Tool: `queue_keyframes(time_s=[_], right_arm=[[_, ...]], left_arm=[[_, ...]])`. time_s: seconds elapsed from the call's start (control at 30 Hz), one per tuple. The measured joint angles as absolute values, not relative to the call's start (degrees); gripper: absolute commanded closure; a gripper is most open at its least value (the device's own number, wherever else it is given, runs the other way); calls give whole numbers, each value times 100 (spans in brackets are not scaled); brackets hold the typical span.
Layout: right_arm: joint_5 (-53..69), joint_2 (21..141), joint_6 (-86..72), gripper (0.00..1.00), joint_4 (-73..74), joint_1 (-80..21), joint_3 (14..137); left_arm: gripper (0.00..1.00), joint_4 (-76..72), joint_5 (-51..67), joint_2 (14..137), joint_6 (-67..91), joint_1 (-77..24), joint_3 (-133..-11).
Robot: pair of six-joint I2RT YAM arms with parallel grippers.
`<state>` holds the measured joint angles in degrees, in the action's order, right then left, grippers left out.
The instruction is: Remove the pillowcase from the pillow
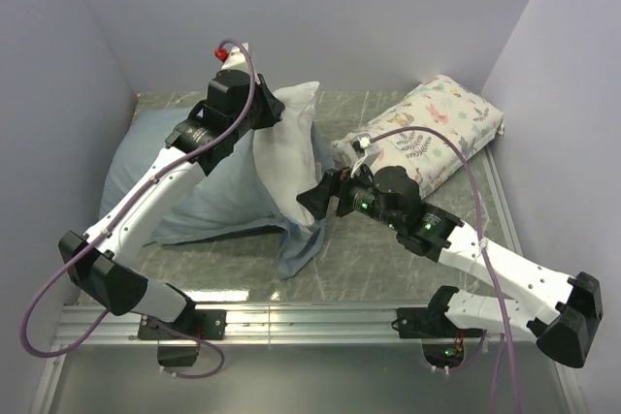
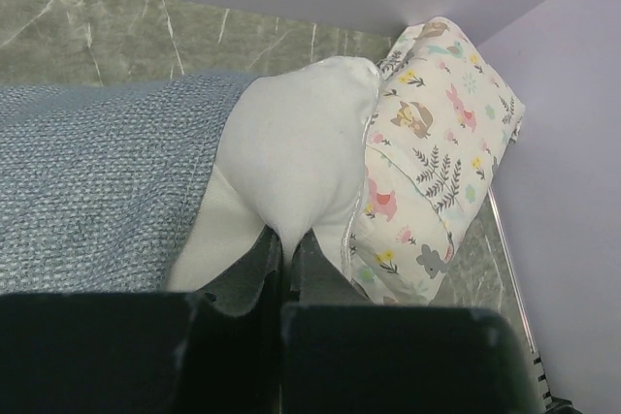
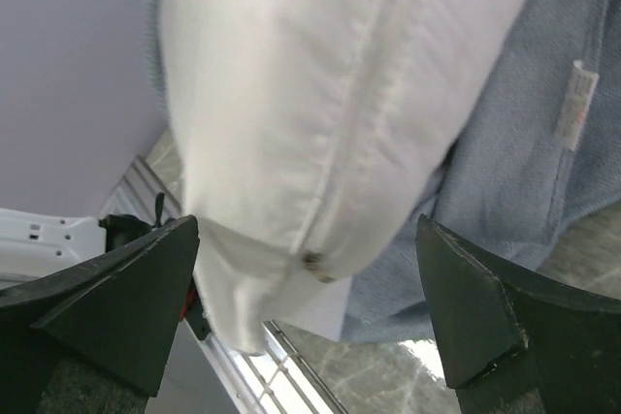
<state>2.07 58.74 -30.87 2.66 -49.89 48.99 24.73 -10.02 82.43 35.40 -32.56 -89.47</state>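
Observation:
My left gripper is holding the white pillow's upper corner (image 1: 300,96). My right gripper should grab the pillow's lower end (image 1: 299,208) before my left gripper opens.
The white pillow (image 1: 289,138) stands lifted on end at the table's middle. My left gripper (image 1: 264,111) is shut on its upper corner, and the left wrist view shows white cloth pinched between the jaws (image 2: 288,239). The grey-blue pillowcase (image 1: 146,176) lies bunched to the left and hangs below the pillow (image 1: 303,239). My right gripper (image 1: 315,201) is open beside the pillow's lower end. In the right wrist view the pillow (image 3: 291,94) hangs between the spread fingers (image 3: 126,307), touching neither, with the pillowcase (image 3: 514,172) behind it.
A smaller floral-print pillow (image 1: 427,133) lies at the back right, close to the side wall. Walls enclose the table on the left, back and right. A metal rail (image 1: 310,317) runs along the near edge.

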Motion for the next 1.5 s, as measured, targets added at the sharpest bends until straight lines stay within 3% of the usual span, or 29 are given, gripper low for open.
queue_keyframes(time_s=[0.27, 0.53, 0.63, 0.67, 0.77, 0.83, 0.87, 0.93, 0.97, 1.0, 1.07, 1.27, 1.5], right_arm=[[132, 5913, -3109, 0, -30, -5129, 4840], [-200, 6781, -3096, 3, -16, -5151, 4950], [-215, 6976, -3033, 36, 64, -5151, 5162], [-213, 7017, -3030, 61, 97, -5151, 5253], [-183, 7135, -2971, 100, 200, -5162, 5555], [-150, 7244, -2952, 100, 336, -5170, 5817], [-152, 7288, -2939, 100, 432, -5179, 5935], [-211, 7317, -2904, 100, 585, -5199, 6084], [-274, 7314, -2880, 100, 646, -5201, 6128], [-370, 7312, -2860, 100, 709, -5199, 6167], [-545, 7306, -2814, 100, 825, -5196, 6208], [-937, 7299, -2585, 100, 1369, -5194, 6528], [-1033, 7301, -2333, 100, 1789, -5194, 7166]], left_arm=[[99, 2440, -913, 8353, 3540, -3326, -8895], [99, 2482, -937, 8407, 3535, -3509, -8829], [99, 2443, -932, 8403, 3540, -3546, -8731], [100, 2421, -928, 8394, 3540, -3551, -8698], [100, 2327, -886, 8346, 3540, -3551, -8602], [92, 2290, -873, 8305, 3538, -3551, -8571], [72, 2287, -875, 8285, 3522, -3548, -8571], [47, 2281, -882, 8237, 3476, -3544, -8571], [29, 2272, -880, 8206, 3452, -3548, -8573], [23, 2274, -895, 8165, 3413, -3564, -8578], [16, 2331, -976, 8042, 3391, -3605, -8617], [14, 2600, -1791, 7328, 3315, -3658, -8663], [6, 2995, -2812, 6519, 3369, -3433, -7859]])
